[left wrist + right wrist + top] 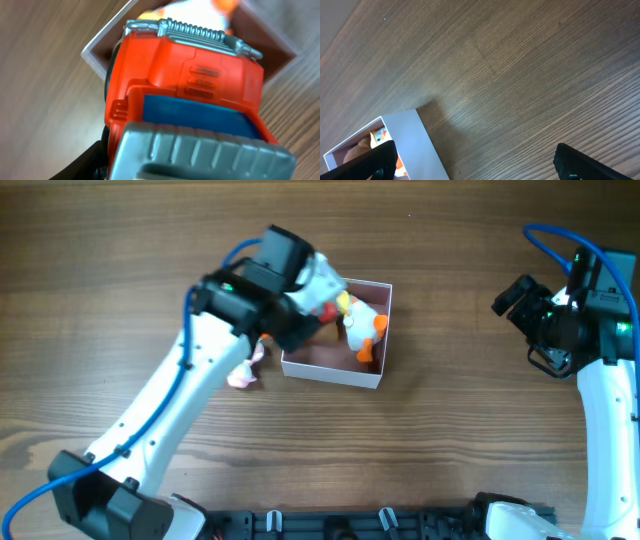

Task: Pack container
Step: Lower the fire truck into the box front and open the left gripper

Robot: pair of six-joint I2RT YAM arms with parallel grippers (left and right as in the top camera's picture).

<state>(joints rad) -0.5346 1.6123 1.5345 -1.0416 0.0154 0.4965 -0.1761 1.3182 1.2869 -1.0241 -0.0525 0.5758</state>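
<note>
My left gripper goes on bringing the toy truck down beside the duck toy [318, 354] until it sits inside, because the container's bottom by its front side [326, 357] is open.
The container [333, 371] is a square white box with a dusty pink inside, on the table's middle. A white and orange duck toy [364, 326] lies in it. My left gripper [318, 292] is shut on a red, blue and grey toy truck [190, 90] and holds it over the container's left part [102, 42]. My right gripper [512, 297] is open and empty, off to the far right, well clear of the container, whose wall shows in the right wrist view [415, 145].
A small pink and white toy [245, 372] lies on the wooden table just left of the container, partly under my left arm. A black rail [350, 525] runs along the front edge.
</note>
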